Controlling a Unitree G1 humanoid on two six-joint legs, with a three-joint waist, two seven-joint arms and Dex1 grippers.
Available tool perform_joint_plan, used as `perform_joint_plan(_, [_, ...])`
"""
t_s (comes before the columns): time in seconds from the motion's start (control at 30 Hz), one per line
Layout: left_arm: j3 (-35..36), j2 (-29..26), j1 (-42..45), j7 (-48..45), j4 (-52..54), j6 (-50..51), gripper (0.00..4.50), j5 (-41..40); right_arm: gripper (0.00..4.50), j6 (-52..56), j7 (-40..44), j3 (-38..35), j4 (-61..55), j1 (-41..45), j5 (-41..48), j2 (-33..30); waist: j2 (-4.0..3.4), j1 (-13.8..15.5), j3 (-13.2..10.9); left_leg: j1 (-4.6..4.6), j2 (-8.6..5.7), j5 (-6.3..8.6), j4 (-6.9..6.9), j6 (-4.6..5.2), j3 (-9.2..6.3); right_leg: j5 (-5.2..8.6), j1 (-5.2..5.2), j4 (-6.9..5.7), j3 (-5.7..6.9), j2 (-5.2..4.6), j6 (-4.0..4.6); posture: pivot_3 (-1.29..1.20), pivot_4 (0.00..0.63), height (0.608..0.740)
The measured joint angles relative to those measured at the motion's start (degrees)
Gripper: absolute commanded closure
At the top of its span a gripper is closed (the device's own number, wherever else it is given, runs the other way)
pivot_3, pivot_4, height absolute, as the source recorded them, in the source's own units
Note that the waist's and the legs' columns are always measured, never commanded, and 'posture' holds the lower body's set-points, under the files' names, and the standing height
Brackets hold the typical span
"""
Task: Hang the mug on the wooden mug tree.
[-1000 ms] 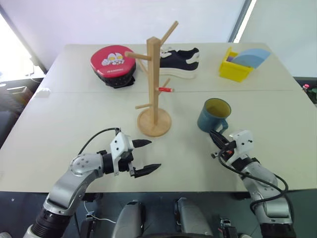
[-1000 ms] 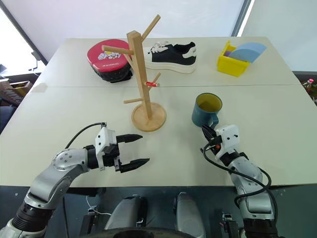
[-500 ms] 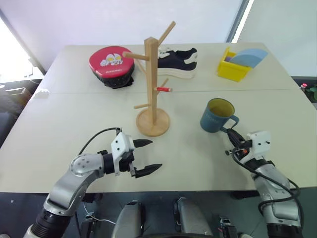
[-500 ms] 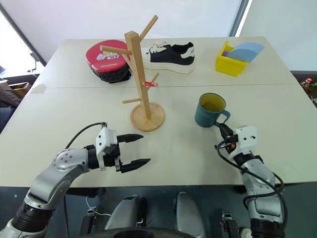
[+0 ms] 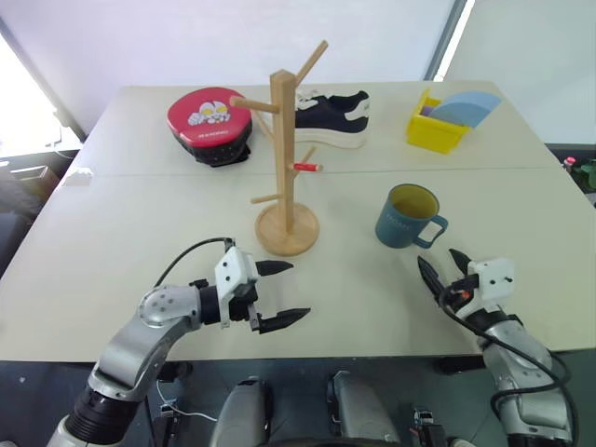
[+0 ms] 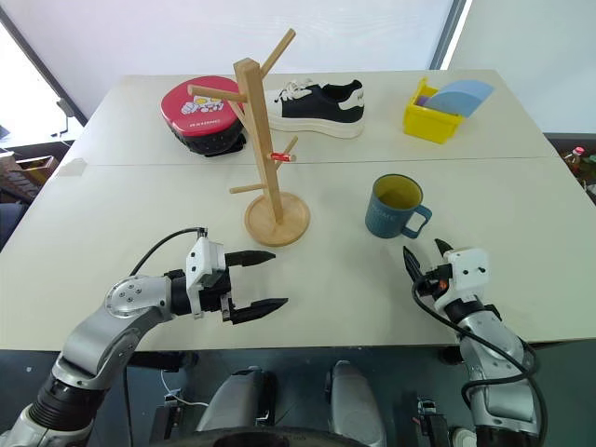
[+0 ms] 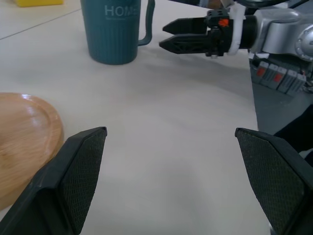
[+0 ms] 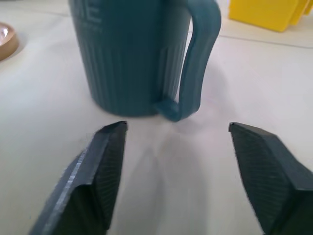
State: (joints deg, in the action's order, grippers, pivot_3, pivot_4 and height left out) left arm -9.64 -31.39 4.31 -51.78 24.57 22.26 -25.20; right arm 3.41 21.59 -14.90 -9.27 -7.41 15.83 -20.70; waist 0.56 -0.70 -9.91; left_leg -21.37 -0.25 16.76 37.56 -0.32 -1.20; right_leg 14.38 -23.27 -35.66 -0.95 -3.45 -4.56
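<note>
The mug's handle (image 5: 441,226) is beyond my right gripper's fingers, so I should open them wider and slip one into the handle's loop (image 5: 429,230) before I close on the handle.
The teal-blue mug (image 5: 408,216) stands upright on the table right of the wooden mug tree (image 5: 287,149), its loop handle (image 8: 198,58) pointing right and toward me. My right gripper (image 5: 440,264) is open just in front of the handle, level with the table, touching nothing. In the right wrist view its fingers (image 8: 105,161) flank the handle from a short way back. My left gripper (image 5: 298,291) hovers open and empty in front of the tree's round base (image 7: 24,142), pointing right toward the mug (image 7: 115,29).
At the back of the table lie a red round pad (image 5: 212,121), a black-and-white shoe (image 5: 335,116) behind the tree, and a yellow bin (image 5: 442,121) at the right. The table's front edge (image 5: 372,331) runs just under both grippers.
My right gripper, shut by the mug's handle before, swung right as the handle turned from facing me to the right. It has now opened. The left arm stayed put.
</note>
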Motion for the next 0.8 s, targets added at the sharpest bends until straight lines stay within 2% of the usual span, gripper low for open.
perform_joint_plan(0.7, [0.26,-0.84,-0.05,0.96,1.46,0.97,0.0,-1.56,1.05,-1.96,-6.33,0.08,11.29,9.86,-3.58,1.76,-0.01,-0.05,-0.01,0.0,0.03,0.0,0.45,0.01,0.0,0.03,0.0,-0.43,-0.09,0.19,0.03,0.0,0.15,0.735])
perform_joint_plan(0.8, [0.26,-0.86,-0.03,1.02,1.45,0.98,0.0,-1.57,1.78,-2.56,-6.33,0.11,12.36,11.12,-3.6,1.85,-0.01,-0.05,-0.01,0.0,0.03,0.0,0.45,0.01,0.0,0.03,0.0,-0.43,-0.09,0.19,0.03,0.0,0.15,0.735])
